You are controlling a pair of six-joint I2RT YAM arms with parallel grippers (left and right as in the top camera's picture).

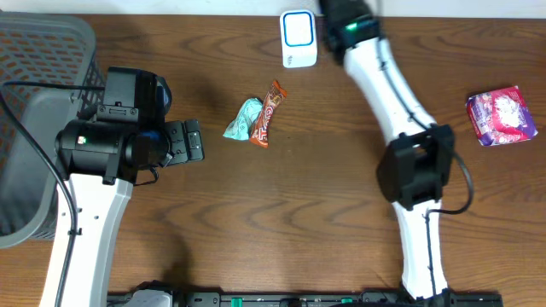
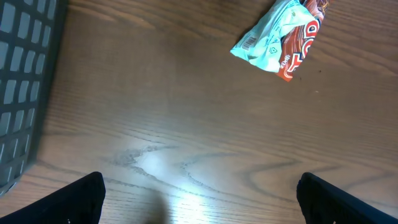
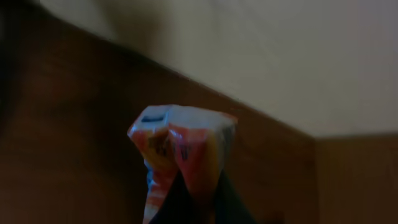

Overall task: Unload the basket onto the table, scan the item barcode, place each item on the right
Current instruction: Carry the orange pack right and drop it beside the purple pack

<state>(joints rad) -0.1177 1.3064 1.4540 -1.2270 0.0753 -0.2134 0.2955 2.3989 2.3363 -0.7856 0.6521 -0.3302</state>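
The way to the open wood (image 1: 455, 87) beside the purple packet is clear for the orange and white packet (image 3: 183, 140), so the robot's right gripper keeps going and lets go of it there.
My right gripper (image 3: 198, 202) is shut on a crumpled orange and white packet (image 3: 183, 146), which sticks up from between the dark fingers. In the overhead view the right arm (image 1: 384, 77) reaches to the table's far edge, beside the white and blue scanner (image 1: 299, 38); the packet itself is hidden there. My left gripper (image 2: 205, 205) hangs open over bare wood with nothing between its fingers. A teal packet (image 1: 243, 119) and an orange-brown bar (image 1: 267, 112) lie together at the table's middle, ahead of the left gripper (image 1: 192, 141).
A grey mesh basket (image 1: 43, 85) stands at the left edge, close to the left arm. A purple packet (image 1: 502, 115) lies at the far right. In the left wrist view the teal packet (image 2: 270, 37) overlaps the bar (image 2: 301, 40).
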